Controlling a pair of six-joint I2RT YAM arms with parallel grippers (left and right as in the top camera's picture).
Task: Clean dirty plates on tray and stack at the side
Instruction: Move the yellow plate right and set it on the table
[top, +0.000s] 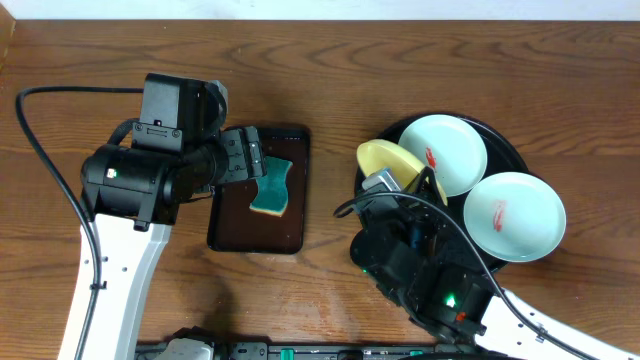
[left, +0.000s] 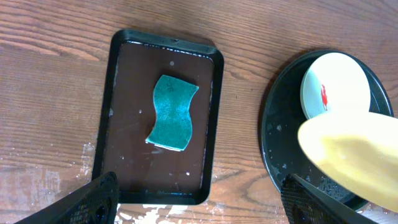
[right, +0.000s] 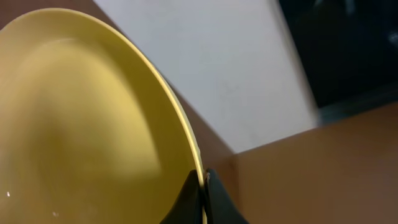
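The yellow plate's flat side (right: 81, 118) is clean and the wood (top: 604, 188) past the mint-white plates is open. So my right gripper keeps carrying the yellow plate there and lets go of it flat.
My right gripper (right: 203, 186) is shut on the rim of the pale yellow plate (right: 81, 124) and holds it tilted above the left side of the round black tray (top: 512, 150). The yellow plate also shows overhead (top: 385, 160) and in the left wrist view (left: 354, 152). Two mint-white plates with red smears lie on the tray, one at the back (top: 445, 150) and one at the front right (top: 515, 215). My left gripper (top: 250, 160) is open and empty above the rectangular brown tray (left: 124, 155), over the green sponge (left: 172, 112).
The brown tray (top: 225, 235) sits left of the black tray on the wooden table. White residue marks the wood near its front corner (left: 149, 211). A black cable (top: 40, 150) runs along the left side.
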